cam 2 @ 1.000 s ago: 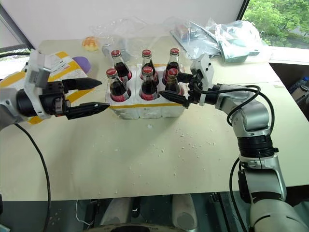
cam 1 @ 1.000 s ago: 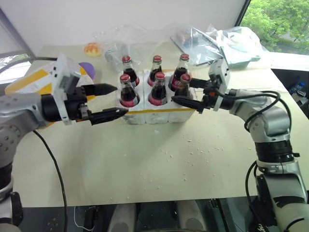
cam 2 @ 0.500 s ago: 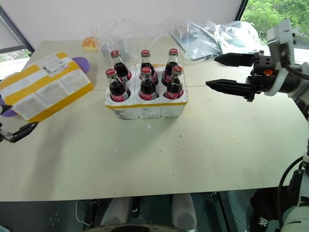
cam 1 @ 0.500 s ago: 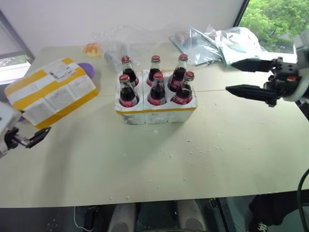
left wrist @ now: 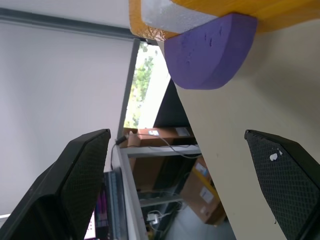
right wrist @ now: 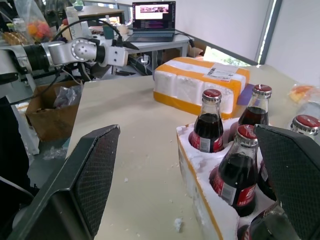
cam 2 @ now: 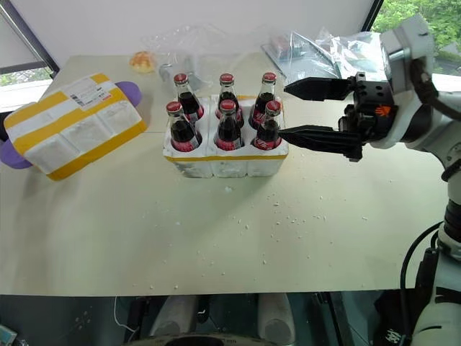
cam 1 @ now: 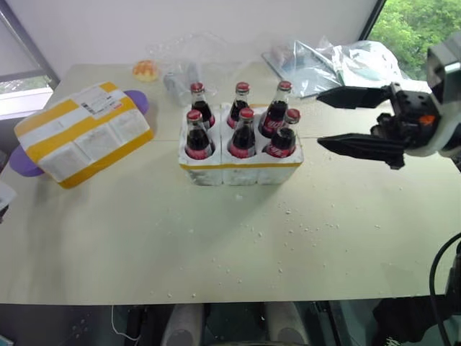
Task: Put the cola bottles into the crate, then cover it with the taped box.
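Observation:
My gripper will bring the whole taped box (cam 1: 85,134) up along with the disc when I lift it, because the purple disc (cam 1: 24,163) sticks out from the taped box's end and is fixed to it.
Several cola bottles (cam 1: 241,133) with red caps stand upright in the holes of the low white crate (cam 1: 241,171) at the table's middle. The taped box (cam 1: 79,133), white foam with yellow bands and a printed label, lies tilted at the left, with a purple disc (cam 1: 21,160) fixed to each end and sticking out. My right gripper (cam 1: 318,119) hovers open and empty just right of the crate, apart from the bottles, its fingers pointing left at them. My left gripper (left wrist: 175,132) stands open and empty off the table's left side, near one purple disc (left wrist: 210,50) and a corner of the taped box (left wrist: 165,15).
Clear plastic bags (cam 1: 338,61) lie along the far edge of the table (cam 1: 144,245), with a small orange item (cam 1: 145,70) at the back left. White foam crumbs (cam 1: 302,216) are scattered in front of the crate.
My left arm has swung out to the left, away from the crate and out of the head views. The right gripper has pulled back from the right-hand bottles and risen. Both stayed open.

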Robot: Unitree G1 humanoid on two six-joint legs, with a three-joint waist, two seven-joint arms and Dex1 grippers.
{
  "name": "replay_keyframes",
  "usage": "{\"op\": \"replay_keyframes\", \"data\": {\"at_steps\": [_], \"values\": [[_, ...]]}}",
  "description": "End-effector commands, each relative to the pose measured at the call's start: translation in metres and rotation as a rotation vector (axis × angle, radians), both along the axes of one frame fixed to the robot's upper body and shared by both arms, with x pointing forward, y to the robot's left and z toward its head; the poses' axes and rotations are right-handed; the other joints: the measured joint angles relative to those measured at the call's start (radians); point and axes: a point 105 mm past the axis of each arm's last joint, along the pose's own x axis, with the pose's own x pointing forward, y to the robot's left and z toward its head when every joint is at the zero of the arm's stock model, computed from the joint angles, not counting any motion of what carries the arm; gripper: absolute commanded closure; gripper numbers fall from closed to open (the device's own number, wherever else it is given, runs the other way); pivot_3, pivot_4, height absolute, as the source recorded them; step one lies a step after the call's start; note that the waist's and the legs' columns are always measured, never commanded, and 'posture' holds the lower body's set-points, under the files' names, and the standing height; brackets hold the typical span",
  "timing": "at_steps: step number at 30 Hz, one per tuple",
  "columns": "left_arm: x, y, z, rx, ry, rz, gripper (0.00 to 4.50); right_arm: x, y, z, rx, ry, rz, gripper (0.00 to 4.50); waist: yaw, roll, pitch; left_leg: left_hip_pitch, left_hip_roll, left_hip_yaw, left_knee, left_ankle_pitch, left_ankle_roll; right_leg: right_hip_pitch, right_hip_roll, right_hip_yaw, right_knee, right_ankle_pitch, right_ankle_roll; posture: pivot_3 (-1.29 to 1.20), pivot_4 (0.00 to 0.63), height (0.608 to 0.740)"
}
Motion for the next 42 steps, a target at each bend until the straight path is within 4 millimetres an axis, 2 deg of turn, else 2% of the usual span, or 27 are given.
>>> {"op": "replay_keyframes", "data": {"at_steps": [1,5,16,24,30,33,38,39,40,42], "values": [[0.012,0.008,-0.008,0.074,-0.017,-0.002,0.00,-0.007,0.006,0.013,0.007,-0.073,0.024,0.11,0.001,0.000,0.000,0.000,0.000,0.000,0.000,0.000,0.000,0.000,0.000,0.000,0.001,0.000,0.001,0.00,0.150,0.737],[0.027,0.012,-0.021,0.082,-0.042,0.008,0.00,-0.007,0.007,0.018,0.009,-0.087,0.021,0.11,0.000,-0.001,0.000,0.000,0.000,0.000,0.000,0.000,0.000,0.000,0.001,0.000,0.002,0.003,0.005,0.00,0.150,0.737],[0.068,-0.001,-0.016,0.139,-0.090,-0.022,0.00,-0.008,0.004,0.023,-0.009,-0.100,0.004,0.11,0.000,-0.002,-0.001,0.000,-0.001,0.000,0.005,0.000,0.000,0.000,0.000,0.000,0.009,0.004,0.006,0.00,0.150,0.737],[0.083,-0.007,-0.023,0.109,-0.073,0.008,0.00,-0.008,-0.002,0.029,-0.019,-0.114,-0.029,0.11,0.000,-0.003,-0.002,0.000,-0.001,0.000,0.009,0.000,0.000,0.000,0.000,0.000,0.012,0.004,0.007,0.00,0.150,0.737],[0.087,-0.006,-0.026,0.047,-0.075,0.051,0.00,-0.008,-0.007,0.033,-0.014,-0.128,-0.066,0.11,-0.001,-0.003,-0.002,0.000,-0.001,0.000,0.009,0.000,0.000,0.000,0.000,0.000,0.011,0.004,0.007,0.00,0.150,0.737],[0.090,-0.008,-0.025,0.031,-0.075,0.051,0.88,-0.008,-0.010,0.033,-0.012,-0.131,-0.083,0.00,0.000,-0.003,-0.002,0.000,-0.001,0.000,0.009,0.000,0.000,0.000,0.000,0.000,0.011,0.004,0.007,0.00,0.150,0.737],[0.092,-0.007,-0.020,0.030,-0.076,0.060,3.53,-0.007,-0.012,0.031,-0.002,-0.129,-0.109,0.00,0.001,-0.003,-0.002,0.000,-0.001,0.000,0.010,0.000,0.000,0.001,0.000,0.000,0.012,0.004,0.007,0.00,0.150,0.737],[0.092,-0.006,-0.018,0.031,-0.076,0.063,3.90,-0.007,-0.013,0.031,-0.001,-0.129,-0.114,0.00,0.001,-0.003,-0.002,0.000,-0.001,0.000,0.010,0.000,0.000,0.001,0.000,0.000,0.011,0.004,0.007,0.00,0.150,0.737],[0.092,-0.006,-0.018,0.033,-0.074,0.066,4.08,-0.007,-0.013,0.031,0.000,-0.129,-0.116,0.00,0.001,-0.003,-0.002,0.000,-0.002,0.000,0.010,0.000,0.000,0.001,0.000,0.000,0.011,0.004,0.007,0.00,0.150,0.737],[0.092,-0.005,-0.017,0.034,-0.074,0.068,4.10,-0.007,-0.014,0.030,0.003,-0.130,-0.122,0.00,0.001,-0.003,-0.002,0.000,-0.002,0.000,0.010,0.000,0.000,0.001,0.000,0.000,0.011,0.004,0.007,0.00,0.150,0.737]]}}
